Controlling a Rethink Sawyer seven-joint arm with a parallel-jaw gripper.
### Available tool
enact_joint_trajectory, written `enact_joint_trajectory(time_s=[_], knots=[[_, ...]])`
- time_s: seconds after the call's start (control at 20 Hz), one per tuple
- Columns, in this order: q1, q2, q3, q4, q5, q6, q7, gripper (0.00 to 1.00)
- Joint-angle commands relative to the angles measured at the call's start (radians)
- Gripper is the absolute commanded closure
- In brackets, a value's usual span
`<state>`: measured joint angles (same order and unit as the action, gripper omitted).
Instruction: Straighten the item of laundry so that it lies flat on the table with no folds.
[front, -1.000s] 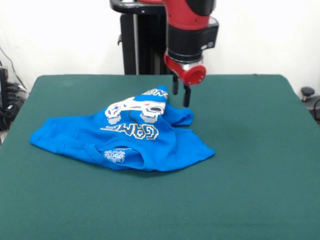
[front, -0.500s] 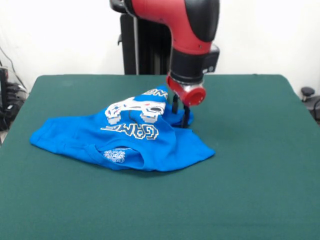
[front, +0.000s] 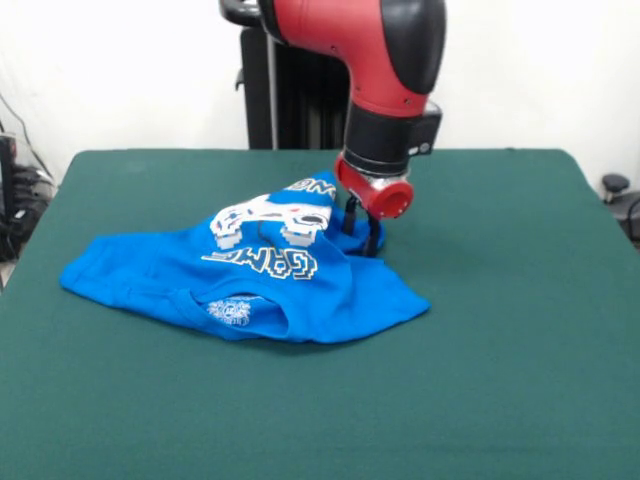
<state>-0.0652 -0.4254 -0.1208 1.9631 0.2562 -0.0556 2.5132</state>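
My gripper will make the collar (front: 240, 314) slide along, with the shirt still crumpled, when it pulls the printed cloth, because the collar lies loose beside the bunched white print (front: 272, 220).
The item of laundry (front: 250, 275) is a bright blue T-shirt lying crumpled on the table (front: 500, 330), left of centre, with its white print bunched up on top and its collar toward the front. My gripper (front: 361, 229) has come straight down onto the folded lump at the shirt's back right corner. Its two black fingers (front: 373, 238) stand apart, open, with blue cloth showing between them and their tips sunk into the fabric.
The dark green table reaches well beyond the shirt on every side. A black pedestal column (front: 275, 90) rises behind the far edge. Cables and dark gear sit off the table at the left (front: 15, 200) and right (front: 620, 195).
The gripper has dropped from just above the shirt's back right fold down into it, and the arm has leaned lower over it. The shirt has barely shifted.
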Motion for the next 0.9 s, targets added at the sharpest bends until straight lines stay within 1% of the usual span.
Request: enact_joint_trajectory(time_s=[0.05, 0.15, 0.2, 0.3, 0.4, 0.5, 0.6, 0.7, 0.75, 0.8, 0.9], knots=[[-0.178, 0.143, 0.306, 0.039, -0.029, -0.107, 0.207, 0.00], [-0.208, 0.107, 0.348, 0.089, -0.017, -0.065, 0.217, 0.00], [-0.239, 0.083, 0.389, 0.128, -0.008, -0.033, 0.225, 0.00], [-0.296, 0.022, 0.463, 0.212, 0.041, 0.083, 0.238, 0.00], [-0.311, -0.040, 0.478, 0.264, 0.097, 0.199, 0.251, 0.00], [-0.338, -0.068, 0.504, 0.296, 0.129, 0.280, 0.250, 0.00], [-0.371, -0.079, 0.536, 0.320, 0.143, 0.334, 0.228, 0.00], [-0.370, -0.081, 0.526, 0.323, 0.145, 0.357, 0.197, 0.00], [-0.368, -0.073, 0.515, 0.316, 0.139, 0.363, 0.178, 0.00], [-0.377, -0.054, 0.524, 0.314, 0.132, 0.356, 0.160, 0.00], [-0.425, -0.011, 0.561, 0.319, 0.112, 0.352, 0.113, 0.00]])
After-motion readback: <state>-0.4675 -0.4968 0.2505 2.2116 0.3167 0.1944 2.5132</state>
